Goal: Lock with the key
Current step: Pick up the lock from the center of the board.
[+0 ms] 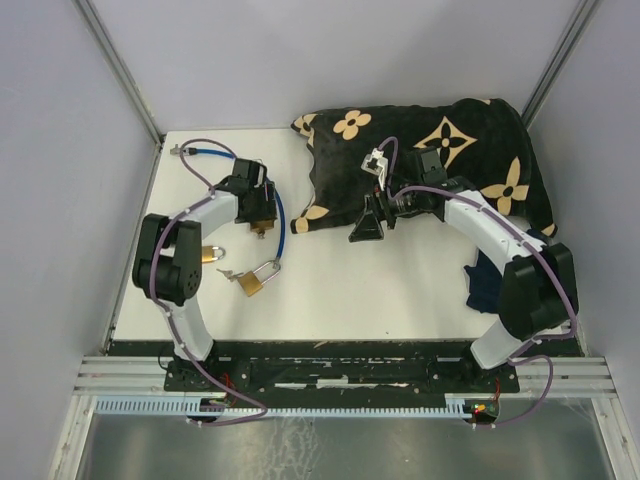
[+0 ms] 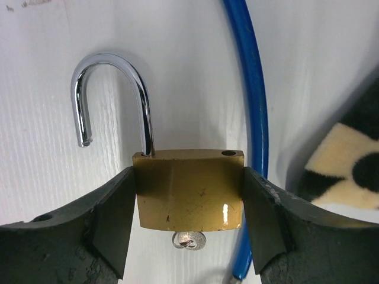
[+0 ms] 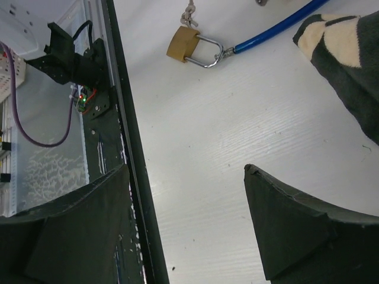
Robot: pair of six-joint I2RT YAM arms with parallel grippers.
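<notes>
My right gripper should keep moving closer, open, until it closes on the padlock body, because my left gripper pinches the padlock's sides and leaves its broad sides free.
A brass padlock is held just above the white table with its chrome shackle swung open. A key sticks in its underside, only its head and ring showing. My left gripper is shut on the padlock body, one finger pressed against each side; from above the left gripper covers most of the padlock. My right gripper hangs open over the table by the blanket's edge, and the right wrist view shows nothing between the right gripper fingers.
A blue cable runs just right of the held padlock. A second brass padlock with keys is hooked through the cable's end. A dark flower-patterned blanket covers the far right. A dark blue cloth lies by the right arm.
</notes>
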